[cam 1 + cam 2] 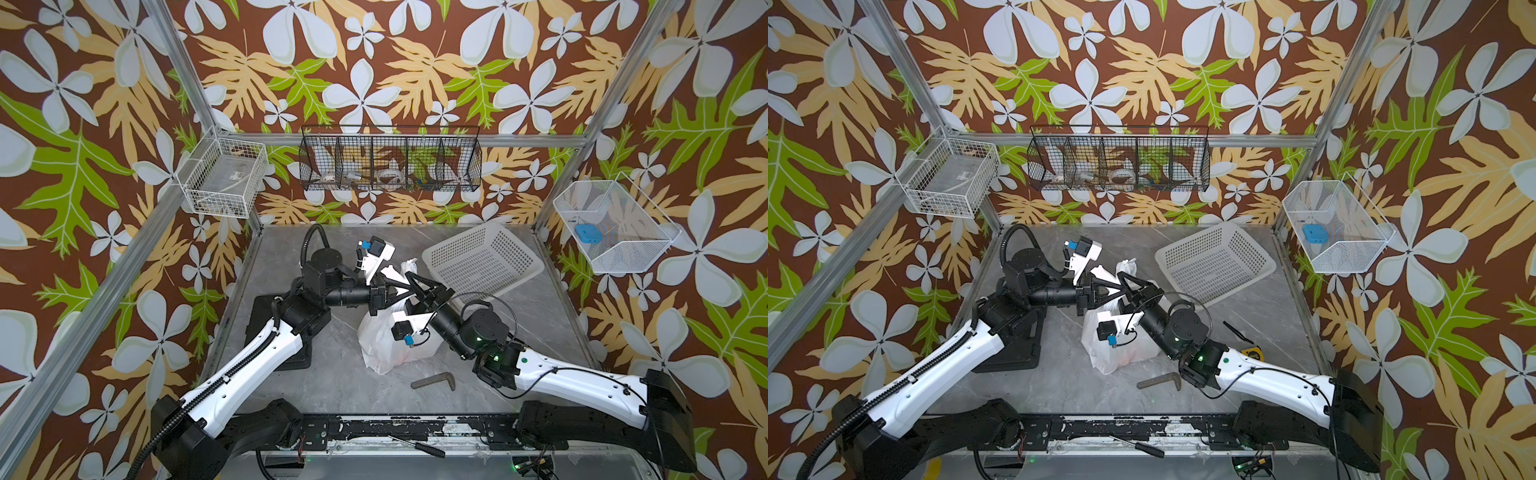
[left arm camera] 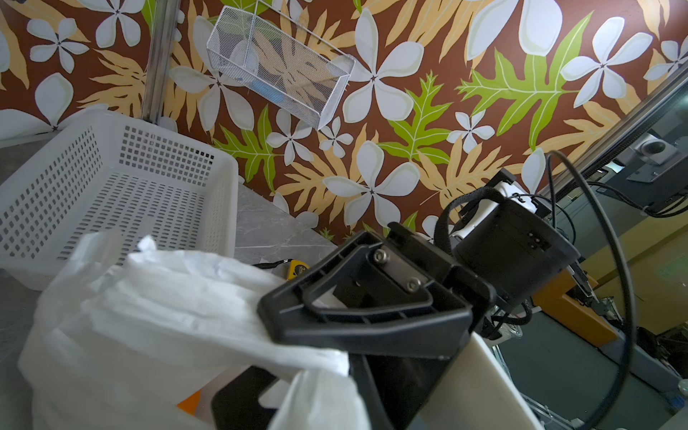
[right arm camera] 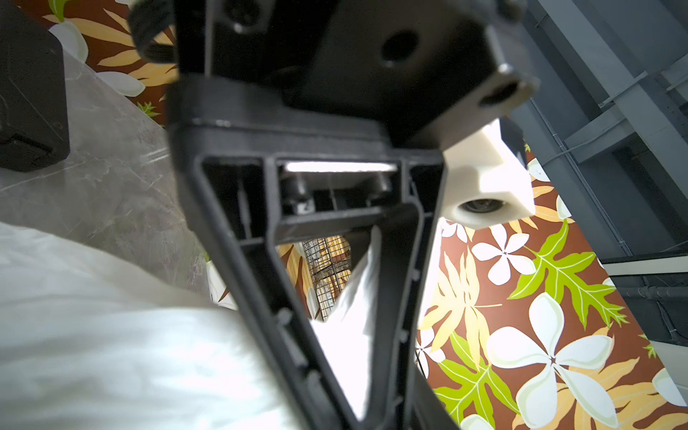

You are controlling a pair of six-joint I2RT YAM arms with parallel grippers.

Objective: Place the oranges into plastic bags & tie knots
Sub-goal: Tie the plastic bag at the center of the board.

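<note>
The strap [image 2: 315, 358] goes under my right gripper's finger where my grippers cross, so I should uncross them and grab the bunched handles [image 1: 409, 266] with my left gripper.
The white plastic bag [image 1: 382, 345] [image 1: 1104, 349] stands at the middle of the table, its handles pulled up and back to a white bunch [image 1: 409, 264]. Orange shows faintly through its skin [image 1: 1133, 353] and as a small patch of an orange [image 2: 190, 404]. My left gripper [image 1: 406, 277] reaches in from the left and is shut on a handle strap [image 2: 327, 357]. My right gripper [image 1: 415, 286] comes from the right and crosses it at the same handles. One of its fingers [image 2: 365, 327] lies over the strap; its jaws are partly open. No knot shows.
A white perforated basket [image 1: 482, 259] leans at the back right, close behind the grippers. A dark L-shaped bracket [image 1: 434, 381] lies in front of the bag, and a yellow tape measure [image 1: 1252, 352] sits to the right. A black case [image 1: 282, 328] lies under the left arm.
</note>
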